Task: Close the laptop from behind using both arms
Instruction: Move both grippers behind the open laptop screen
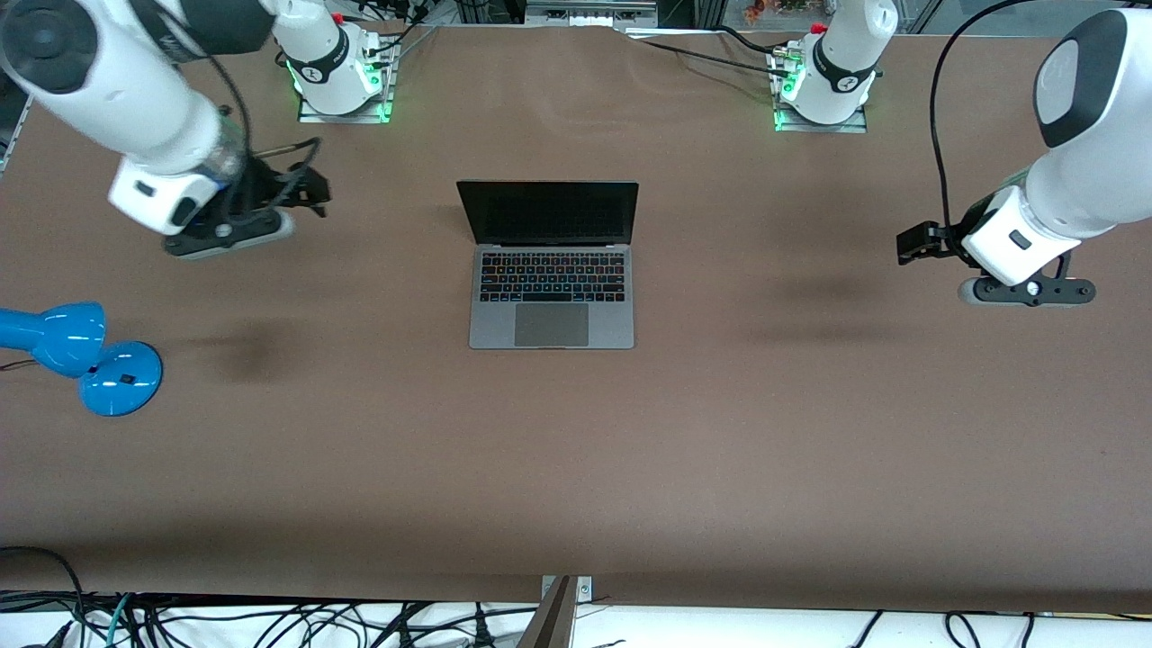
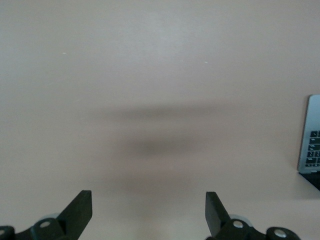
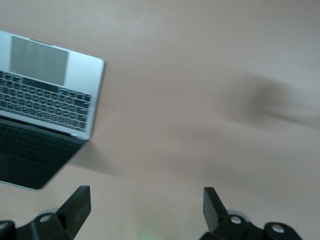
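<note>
The laptop's base is lying flat under a hinge (image 1: 552, 247). The dark screen (image 1: 548, 212) will therefore swing all the way shut over a still base when I push the screen.
The grey laptop (image 1: 551, 297) stands open in the middle of the table, its dark screen upright and facing the front camera. The right wrist view shows its keyboard and trackpad (image 3: 47, 87); the left wrist view catches only a corner of it (image 2: 311, 137). My right gripper (image 1: 310, 191) hovers above bare table toward the right arm's end, well apart from the laptop. In its wrist view the right gripper (image 3: 147, 207) is open and holds nothing. My left gripper (image 1: 916, 243) hangs over the left arm's end of the table. The left gripper (image 2: 149, 210) is open and holds nothing too.
A blue desk lamp (image 1: 85, 355) lies on the table at the right arm's end, nearer the front camera than the right gripper. The two arm bases (image 1: 340, 76) (image 1: 823, 85) stand along the table's top edge. Brown tabletop (image 1: 576, 468) surrounds the laptop.
</note>
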### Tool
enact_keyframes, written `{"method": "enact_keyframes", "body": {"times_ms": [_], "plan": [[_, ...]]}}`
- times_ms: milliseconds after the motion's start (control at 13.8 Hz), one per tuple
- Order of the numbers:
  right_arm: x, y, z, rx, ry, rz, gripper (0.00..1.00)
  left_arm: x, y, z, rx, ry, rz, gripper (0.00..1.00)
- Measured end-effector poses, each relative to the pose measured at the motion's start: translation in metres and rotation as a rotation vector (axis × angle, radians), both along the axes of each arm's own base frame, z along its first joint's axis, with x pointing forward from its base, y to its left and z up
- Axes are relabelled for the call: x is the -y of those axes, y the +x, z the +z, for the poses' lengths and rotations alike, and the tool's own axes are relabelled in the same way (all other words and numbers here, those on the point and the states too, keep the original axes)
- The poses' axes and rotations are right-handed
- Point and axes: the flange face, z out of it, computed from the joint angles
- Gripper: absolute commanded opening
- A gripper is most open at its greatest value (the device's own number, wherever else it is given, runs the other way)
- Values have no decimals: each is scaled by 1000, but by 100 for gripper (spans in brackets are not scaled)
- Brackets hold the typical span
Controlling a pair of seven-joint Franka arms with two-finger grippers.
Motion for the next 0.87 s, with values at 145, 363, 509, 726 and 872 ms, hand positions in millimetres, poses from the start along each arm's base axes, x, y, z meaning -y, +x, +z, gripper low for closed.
{"method": "enact_keyframes", "body": {"times_ms": [145, 363, 509, 726, 872], "plan": [[-49, -19, -5, -8, -7, 5, 100, 29, -6, -1, -16, 0, -31, 100], [-98, -45, -19, -34, -28, -11, 100, 69, -24, -4, -89, 19, -57, 100], [-122, -60, -34, -63, -45, -44, 93, 93, -38, -3, -139, 13, -20, 100], [-154, -83, -57, -153, -27, -142, 67, 131, -55, 0, -176, -4, 54, 100], [-158, -89, -70, -217, -6, -175, 41, 158, -66, -3, -184, 11, 66, 100]]}}
